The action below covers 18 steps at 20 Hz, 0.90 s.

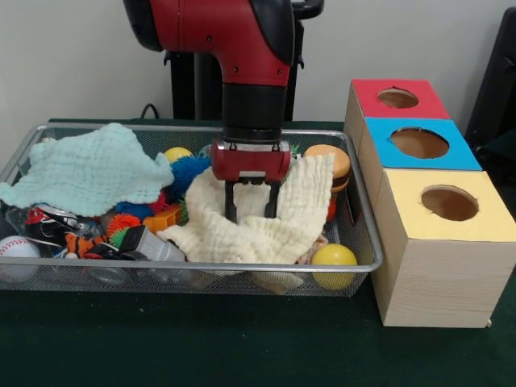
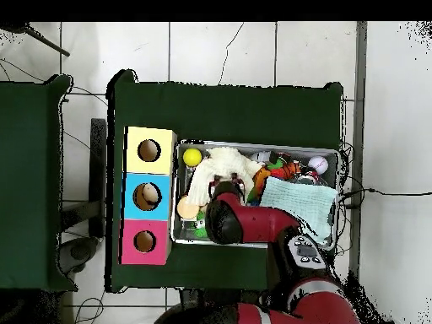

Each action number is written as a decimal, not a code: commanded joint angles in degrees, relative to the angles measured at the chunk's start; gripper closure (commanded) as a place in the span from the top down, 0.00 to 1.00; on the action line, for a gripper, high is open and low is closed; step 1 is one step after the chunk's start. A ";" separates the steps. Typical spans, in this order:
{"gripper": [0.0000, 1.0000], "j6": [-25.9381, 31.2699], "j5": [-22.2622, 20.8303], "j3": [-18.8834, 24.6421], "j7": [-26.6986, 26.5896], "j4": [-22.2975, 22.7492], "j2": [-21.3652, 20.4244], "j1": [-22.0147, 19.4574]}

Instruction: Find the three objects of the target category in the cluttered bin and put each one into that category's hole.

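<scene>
I can see green spikes peeking past the edge of the cream cloth (image 1: 254, 222), so I should expect a green spiky ball to be hidden under the cloth when I lift it.
The silver wire-mesh bin (image 1: 201, 266) holds a heap of toys and two cloths. My gripper (image 1: 251, 216) hangs straight down in the bin's middle. Its fingers stand apart, with their tips pressed into a cream cloth (image 1: 266, 234) and a fold of cloth between them. In the overhead view the gripper (image 2: 226, 181) is at the near edge of the cream cloth (image 2: 228, 160). A mint cloth (image 1: 89, 173) covers the bin's left part. A yellow ball (image 1: 334, 260), a baseball (image 1: 16, 250), a burger toy (image 1: 334, 161) and a blue spiky ball (image 1: 189, 171) show around the cloths.
Three wooden boxes with round holes stand in a row right of the bin: red top (image 1: 427, 101), blue top (image 1: 455, 149), yellow top (image 1: 484, 201). In the overhead view something pale lies in the blue box's hole (image 2: 150, 195). Dark green cloth covers the table (image 1: 242, 347).
</scene>
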 commanded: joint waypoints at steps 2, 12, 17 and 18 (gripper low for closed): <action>0.00 -1.77 -1.93 -0.01 5.64 -7.52 7.82 -0.70; 0.00 5.33 -3.60 4.41 4.28 -2.84 -0.81 -4.01; 0.00 18.40 -3.51 12.11 -0.76 4.54 -14.21 -11.49; 0.00 20.51 -3.40 13.56 -1.98 5.67 -16.29 -13.03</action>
